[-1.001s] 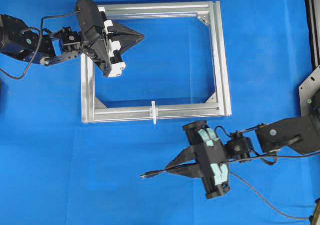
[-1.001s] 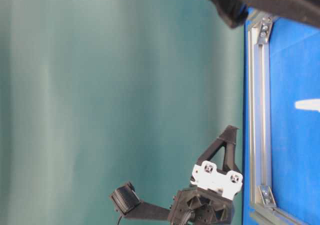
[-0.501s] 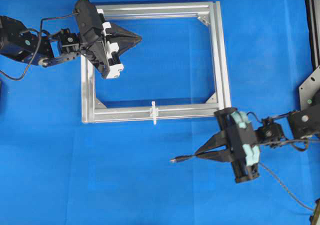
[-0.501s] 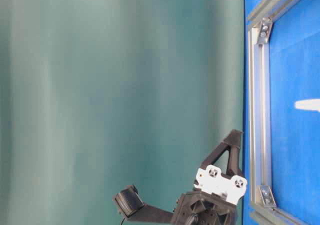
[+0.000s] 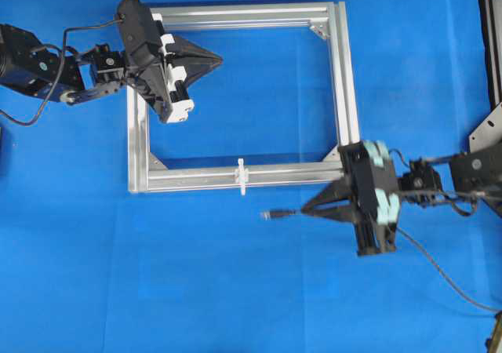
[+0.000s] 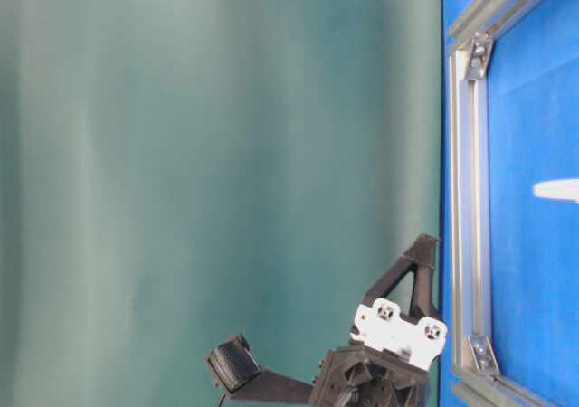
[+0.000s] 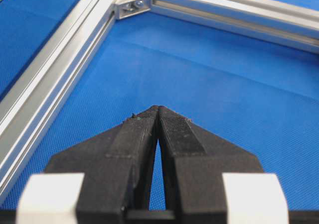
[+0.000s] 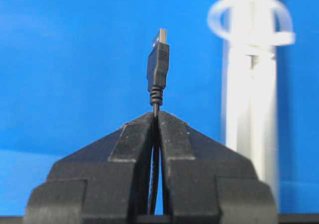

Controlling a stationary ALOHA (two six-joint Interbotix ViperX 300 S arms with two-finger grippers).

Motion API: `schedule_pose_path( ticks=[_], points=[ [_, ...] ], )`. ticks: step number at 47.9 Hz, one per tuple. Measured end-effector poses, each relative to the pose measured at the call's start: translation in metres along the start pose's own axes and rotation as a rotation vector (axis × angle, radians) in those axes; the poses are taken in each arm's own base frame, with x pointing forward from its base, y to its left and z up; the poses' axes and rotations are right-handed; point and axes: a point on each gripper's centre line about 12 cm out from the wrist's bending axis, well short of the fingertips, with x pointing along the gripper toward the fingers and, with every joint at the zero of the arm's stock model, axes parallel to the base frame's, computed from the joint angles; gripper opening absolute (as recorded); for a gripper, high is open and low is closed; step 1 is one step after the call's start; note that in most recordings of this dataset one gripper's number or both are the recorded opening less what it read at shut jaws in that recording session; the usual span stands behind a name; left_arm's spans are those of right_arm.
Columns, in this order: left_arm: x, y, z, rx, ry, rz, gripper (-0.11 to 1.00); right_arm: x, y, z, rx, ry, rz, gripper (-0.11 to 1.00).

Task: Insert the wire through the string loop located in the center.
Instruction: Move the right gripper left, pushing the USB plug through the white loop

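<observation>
My right gripper has the wire's plug pointing past the string loop, outside the near bar, so it should line the plug up over the bar before it threads the string loop.
The wire is a thin black cable with a small plug at its tip. My right gripper is shut on it just behind the plug, which points left, below the frame's near bar. The rest of the cable trails off to the lower right. The string loop, small and white, stands on the middle of that bar, up and left of the plug; in the right wrist view the string loop is blurred at the upper right. My left gripper is shut on nothing, hovering inside the frame's upper left corner.
A silver rectangular frame lies on the blue cloth, with corner brackets inside. Black fixtures stand at the right edge. In the table-level view the left gripper hangs beside the frame bar.
My right gripper has carried the wire up and to the right, from low on the cloth to just below the frame's near bar. The left gripper has barely moved.
</observation>
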Motion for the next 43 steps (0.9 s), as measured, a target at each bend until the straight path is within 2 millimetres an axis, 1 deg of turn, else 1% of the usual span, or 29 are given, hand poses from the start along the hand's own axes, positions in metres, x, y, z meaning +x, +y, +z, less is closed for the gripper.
schedule_pose_path(
  ticks=[7, 12, 43],
  points=[
    [0.000, 0.000, 0.000, 0.001, 0.000, 0.000, 0.00, 0.004, -0.025, 0.000, 0.036, 0.004, -0.072, -0.02],
    [0.000, 0.000, 0.000, 0.000, 0.002, -0.001, 0.00, 0.005, -0.032, -0.001, 0.044, 0.009, -0.092, -0.02],
    [0.000, 0.000, 0.000, -0.004, 0.003, 0.000, 0.00, 0.005, -0.033, 0.001, 0.043, -0.016, -0.094, -0.02]
  ],
)
